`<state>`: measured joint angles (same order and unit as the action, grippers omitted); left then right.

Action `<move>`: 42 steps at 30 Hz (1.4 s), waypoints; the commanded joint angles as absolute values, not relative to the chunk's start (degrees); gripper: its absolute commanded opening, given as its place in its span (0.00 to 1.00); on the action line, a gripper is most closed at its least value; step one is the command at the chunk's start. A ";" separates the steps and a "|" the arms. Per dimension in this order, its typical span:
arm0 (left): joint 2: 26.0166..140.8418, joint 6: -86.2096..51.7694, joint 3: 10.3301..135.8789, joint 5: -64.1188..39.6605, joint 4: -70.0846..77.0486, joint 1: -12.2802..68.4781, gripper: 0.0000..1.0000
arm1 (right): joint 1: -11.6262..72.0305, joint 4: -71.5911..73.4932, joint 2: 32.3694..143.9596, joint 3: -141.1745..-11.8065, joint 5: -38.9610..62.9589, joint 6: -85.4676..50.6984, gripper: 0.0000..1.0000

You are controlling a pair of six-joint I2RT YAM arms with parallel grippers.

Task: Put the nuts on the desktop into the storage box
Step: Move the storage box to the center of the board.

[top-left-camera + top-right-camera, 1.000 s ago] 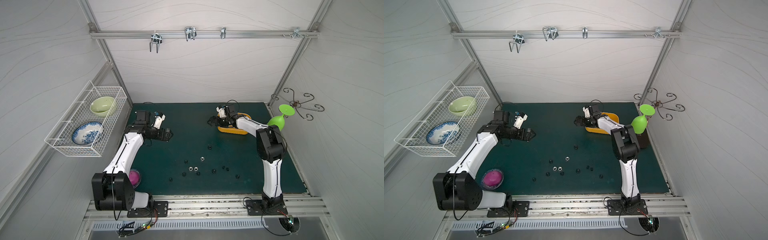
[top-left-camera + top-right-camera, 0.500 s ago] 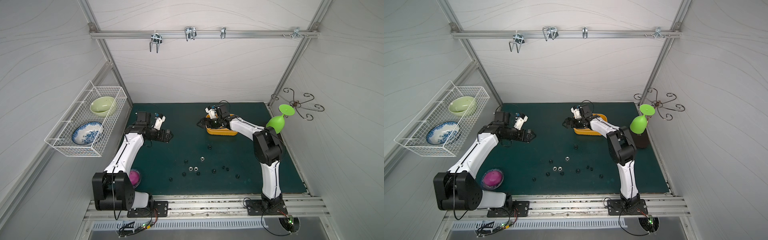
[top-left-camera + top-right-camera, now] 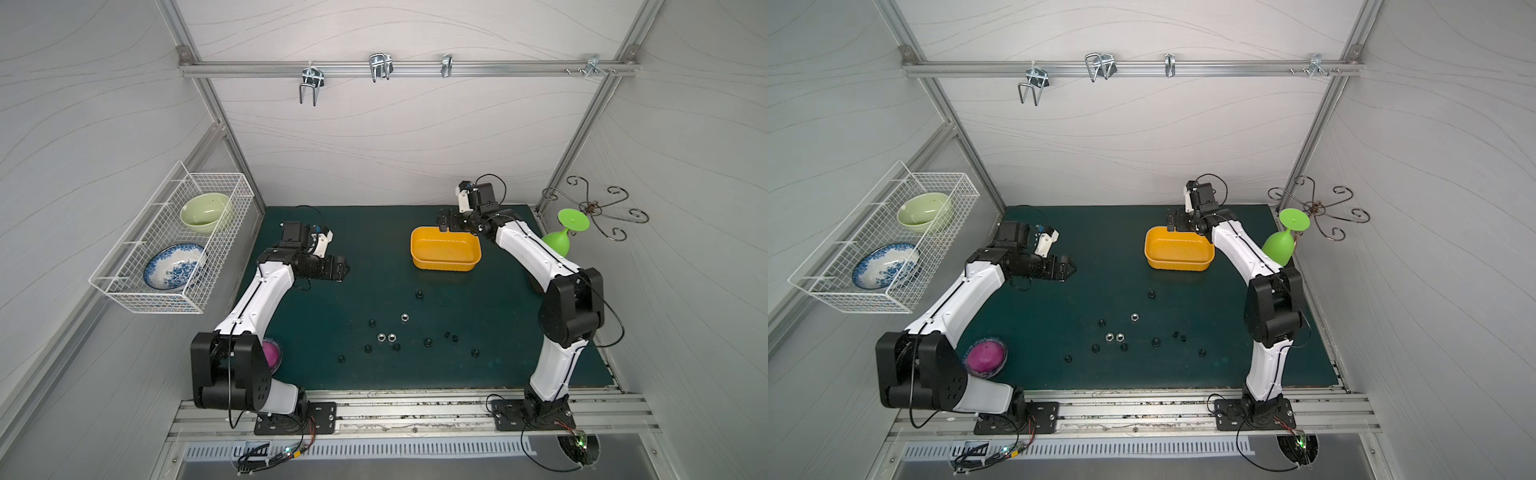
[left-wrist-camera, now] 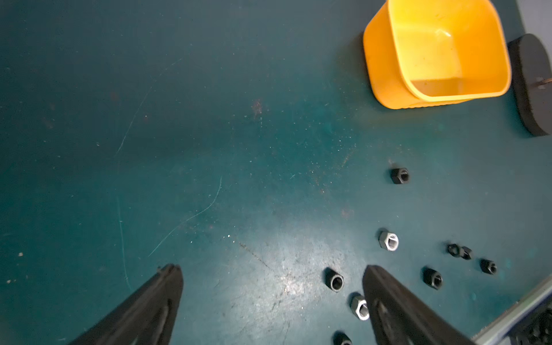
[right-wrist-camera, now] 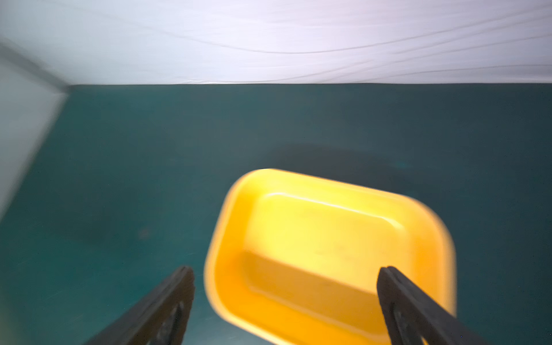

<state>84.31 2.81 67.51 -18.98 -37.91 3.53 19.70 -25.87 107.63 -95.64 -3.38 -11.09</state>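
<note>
I should first take the box's rim on the green goblet's side (image 3: 478,248) with my right gripper and bring the box closer, because the storage box (image 3: 444,251) stands far from my left gripper.
The yellow storage box (image 3: 445,249) (image 3: 1178,249) stands at the back right of the dark green desktop (image 3: 340,232). My right gripper (image 3: 442,221) (image 5: 286,268) hovers open over the box's far rim, and the right wrist view is blurred. Several nuts lie loose in front of the box: a black one (image 3: 419,294), a silver one (image 3: 405,317), a silver pair (image 3: 385,337) and more black ones (image 3: 427,342). My left gripper (image 3: 343,268) (image 4: 271,268) stands open and empty above the desktop, left of the nuts. A black nut (image 4: 334,278) and a silver one (image 4: 360,307) show near one finger.
A white wire basket (image 3: 166,249) with two bowls hangs on the left wall. A magenta bowl (image 3: 986,357) sits by the left arm's base. A green goblet (image 3: 559,241) and a metal hook stand (image 3: 594,208) are at the right edge, its black base (image 4: 531,83) beside the box.
The storage box has slid a little to the left. My right gripper went left with it, then drew back to the box's far side. The left arm has barely moved.
</note>
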 commanded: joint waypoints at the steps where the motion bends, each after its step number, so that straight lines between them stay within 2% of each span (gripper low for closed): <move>1: 86.47 -0.20 71.86 -15.56 -35.43 5.72 0.99 | 17.22 -33.27 109.66 -94.60 -11.10 -8.59 0.97; 6: 87.89 -0.43 72.09 -16.04 -35.45 6.96 0.99 | 13.92 -34.67 112.21 -94.18 -11.68 -8.03 0.96; 15: 86.88 0.35 70.18 -14.98 -34.74 7.03 0.99 | 12.83 -34.72 116.50 -95.05 -5.54 -8.45 0.91; 20: 86.91 0.44 69.96 -14.17 -34.59 6.95 0.99 | 12.83 -34.66 119.02 -96.00 -4.16 -8.78 0.82; 23: 86.92 0.30 69.96 -14.06 -34.56 7.03 0.99 | 12.83 -34.02 119.62 -95.96 -2.98 -8.39 0.73; 25: 86.84 0.30 69.96 -13.87 -34.67 6.99 0.99 | 13.15 -33.98 119.93 -96.00 -1.75 -8.21 0.73; 29: 86.91 0.46 69.96 -13.03 -34.63 7.01 0.99 | 15.27 -32.84 119.66 -95.28 -1.11 -7.35 0.67; 34: 87.09 0.37 69.96 -12.41 -34.68 7.02 0.99 | 18.48 -32.56 120.28 -95.97 -1.28 -6.78 0.55; 42: 87.44 0.48 70.02 -11.33 -34.67 7.01 0.99 | 24.18 -31.53 121.83 -98.04 -1.09 -6.43 0.51</move>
<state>87.48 0.23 69.65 -12.34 -36.49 6.92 22.92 -32.62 120.11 -96.05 -2.20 -7.05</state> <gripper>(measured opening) 0.986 0.511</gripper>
